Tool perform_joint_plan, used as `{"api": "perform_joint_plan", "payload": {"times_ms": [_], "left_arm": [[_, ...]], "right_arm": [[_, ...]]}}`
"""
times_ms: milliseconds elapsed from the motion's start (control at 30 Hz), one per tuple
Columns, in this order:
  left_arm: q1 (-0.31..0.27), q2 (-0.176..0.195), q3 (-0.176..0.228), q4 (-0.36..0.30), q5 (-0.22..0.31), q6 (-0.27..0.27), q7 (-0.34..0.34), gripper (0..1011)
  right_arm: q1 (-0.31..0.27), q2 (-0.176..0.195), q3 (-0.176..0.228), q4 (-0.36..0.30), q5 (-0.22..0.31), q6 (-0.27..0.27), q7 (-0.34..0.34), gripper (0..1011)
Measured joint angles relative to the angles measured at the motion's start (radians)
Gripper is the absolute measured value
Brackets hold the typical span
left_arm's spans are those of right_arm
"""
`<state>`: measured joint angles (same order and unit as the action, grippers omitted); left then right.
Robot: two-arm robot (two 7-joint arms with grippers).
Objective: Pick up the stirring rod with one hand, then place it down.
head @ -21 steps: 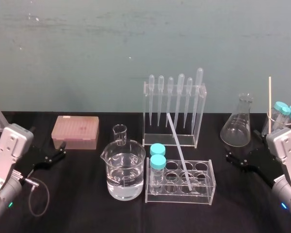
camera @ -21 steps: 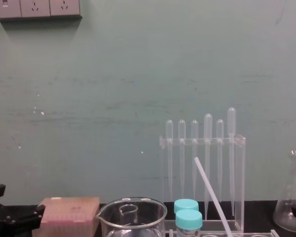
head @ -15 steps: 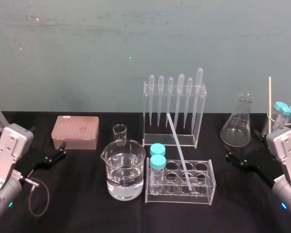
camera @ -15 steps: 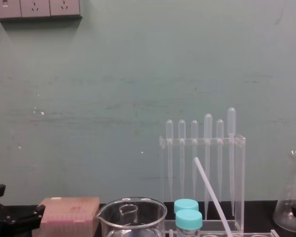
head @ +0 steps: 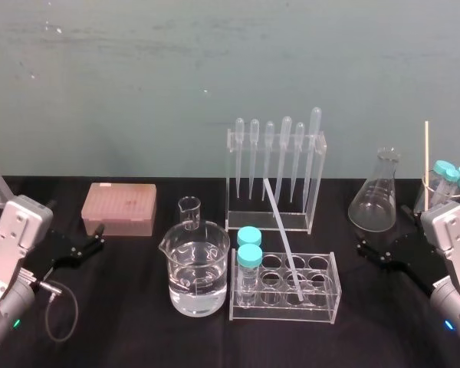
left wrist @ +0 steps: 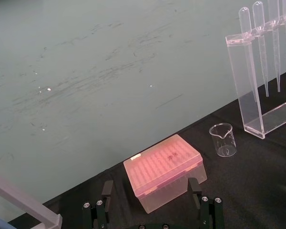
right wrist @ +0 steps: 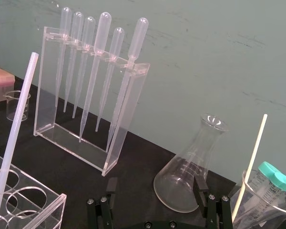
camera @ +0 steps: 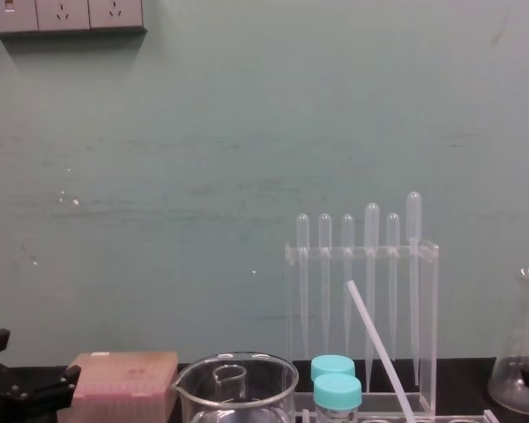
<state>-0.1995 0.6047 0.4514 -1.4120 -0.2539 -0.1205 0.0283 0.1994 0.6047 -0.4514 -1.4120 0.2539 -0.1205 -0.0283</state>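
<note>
The thin stirring rod leans loosely in the clear tube rack's wide holes, so I expect the rod to slip out and leave the rack behind when the robot lifts.
The stirring rod is a long translucent-white stick. It leans with its lower end in a hole of the clear tube rack and its top tilted back toward the pipette stand; it also shows as the stirring rod and the stirring rod. My left gripper rests open at the table's left, beside the pink box, seen close up as the left gripper. My right gripper rests open at the right, by the flask, seen from the wrist as the right gripper. Neither touches the rod.
A water-filled beaker stands left of the tube rack, with a small beaker behind it. Two blue-capped tubes sit in the rack. The pipette stand, a conical flask, a pink tip box and a beaker with a wooden stick line the back.
</note>
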Motion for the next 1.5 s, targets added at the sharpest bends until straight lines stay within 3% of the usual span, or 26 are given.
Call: {"api": "perform_joint_plan", "payload": {"times_ms": [1500], "left_arm": [[0.0,0.0,0.0,0.0,0.0,0.0,0.0,1000]], "right_arm": [[0.0,0.0,0.001,0.0,0.0,0.0,0.002,1003]]}}
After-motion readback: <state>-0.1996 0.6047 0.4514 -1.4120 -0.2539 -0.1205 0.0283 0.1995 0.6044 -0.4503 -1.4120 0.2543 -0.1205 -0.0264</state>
